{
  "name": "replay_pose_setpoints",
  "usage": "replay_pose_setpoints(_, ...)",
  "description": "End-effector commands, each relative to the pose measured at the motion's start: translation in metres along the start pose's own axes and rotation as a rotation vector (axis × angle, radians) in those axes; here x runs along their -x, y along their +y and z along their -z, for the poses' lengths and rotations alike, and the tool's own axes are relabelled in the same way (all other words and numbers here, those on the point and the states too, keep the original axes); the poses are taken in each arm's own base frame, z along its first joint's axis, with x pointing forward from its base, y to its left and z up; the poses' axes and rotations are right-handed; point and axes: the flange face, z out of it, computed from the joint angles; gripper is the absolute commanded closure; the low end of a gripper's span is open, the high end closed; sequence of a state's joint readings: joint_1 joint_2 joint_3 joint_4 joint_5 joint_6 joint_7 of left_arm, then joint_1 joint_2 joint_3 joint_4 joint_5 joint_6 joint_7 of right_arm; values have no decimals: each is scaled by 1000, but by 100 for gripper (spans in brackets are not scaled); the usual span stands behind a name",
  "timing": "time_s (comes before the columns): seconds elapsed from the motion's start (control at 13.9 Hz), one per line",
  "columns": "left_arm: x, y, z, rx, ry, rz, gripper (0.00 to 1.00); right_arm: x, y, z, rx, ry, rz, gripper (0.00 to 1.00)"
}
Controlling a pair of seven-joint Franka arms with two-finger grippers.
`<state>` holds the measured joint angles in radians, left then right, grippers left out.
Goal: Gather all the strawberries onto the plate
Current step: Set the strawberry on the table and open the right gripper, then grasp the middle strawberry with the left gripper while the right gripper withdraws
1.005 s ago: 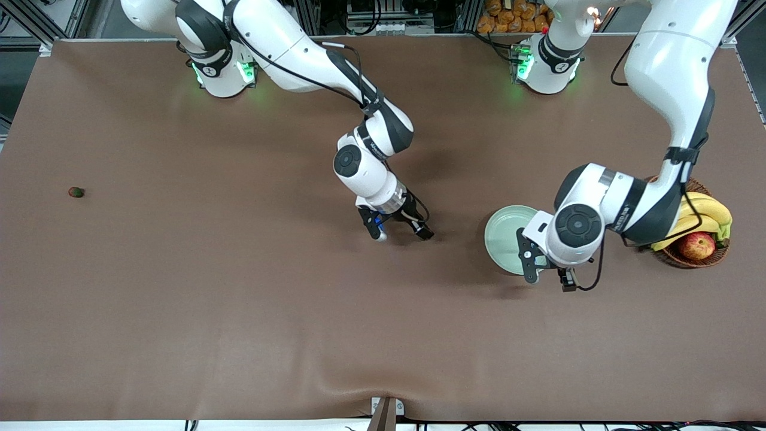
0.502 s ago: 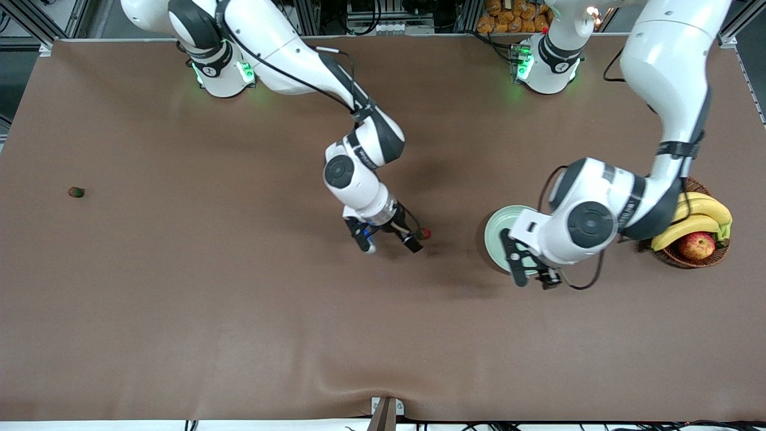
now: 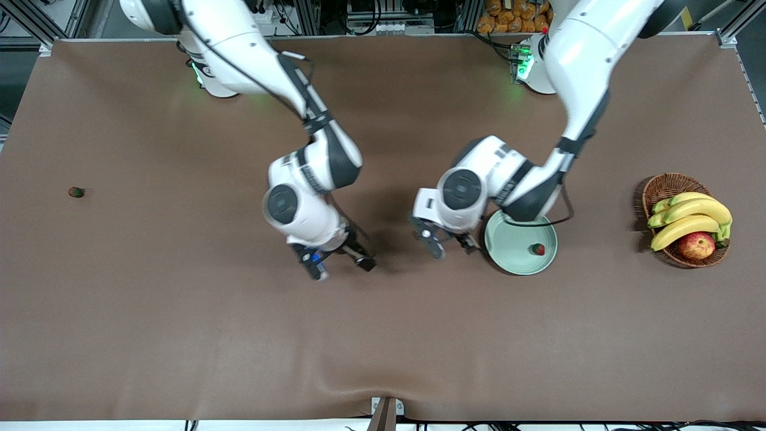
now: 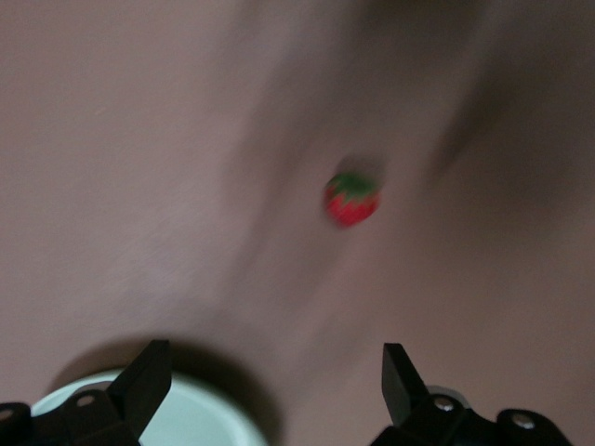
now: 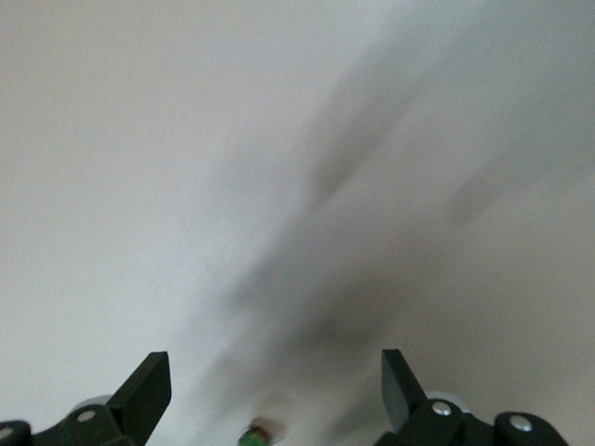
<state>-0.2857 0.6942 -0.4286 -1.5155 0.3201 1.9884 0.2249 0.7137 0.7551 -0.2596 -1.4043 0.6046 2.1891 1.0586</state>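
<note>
The strawberry [image 4: 352, 199] beside the plate is in front of my left gripper, so next my left gripper collects it and lets my right gripper get the far strawberry [image 3: 76, 191].
The mint-green plate [image 3: 513, 238] lies toward the left arm's end of the table, with one strawberry [image 3: 538, 249] in it. A second strawberry [image 3: 76, 192] lies alone near the right arm's end. My left gripper [image 3: 453, 246] is open and empty, low beside the plate's rim. In the left wrist view the left gripper [image 4: 276, 381] has the plate's rim [image 4: 186, 420] by one finger and a third strawberry [image 4: 351, 200] on the table ahead; my left hand hides that berry in the front view. My right gripper [image 3: 341, 267] [image 5: 276, 381] is open and empty over bare table. A small berry [image 5: 256, 432] shows at that view's edge.
A brown wicker basket [image 3: 661, 187] with bananas [image 3: 688, 216] and a red-yellow apple [image 3: 696, 245] stands at the left arm's end of the table, beside the plate. The brown mat has a raised wrinkle [image 3: 335, 374] near the front edge.
My left arm swung off the plate toward the table's middle, uncovering the plate and the berry in it. My right gripper drew away from the middle strawberry, toward its own end, still open.
</note>
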Motion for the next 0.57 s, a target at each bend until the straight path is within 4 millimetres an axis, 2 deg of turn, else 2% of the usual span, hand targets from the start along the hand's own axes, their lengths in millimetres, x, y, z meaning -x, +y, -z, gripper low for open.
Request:
replay_pose_setpoints(0.0,-29,18,-19,28,44,89,0,-50,24,53,52,-72,70,0)
replay_pose_setpoints(0.14,-44,38,-36,27,77,126,0,-106,57,94,80,-141,188,0)
replay_pose_setpoints(0.29,-50,42,-52,34,99,128,5,-165,99,127,142,-179,294,0)
replay_pose_setpoints(0.5,-55,48,-72,30,104,116,12,-234,159,165,261,-156,401,0)
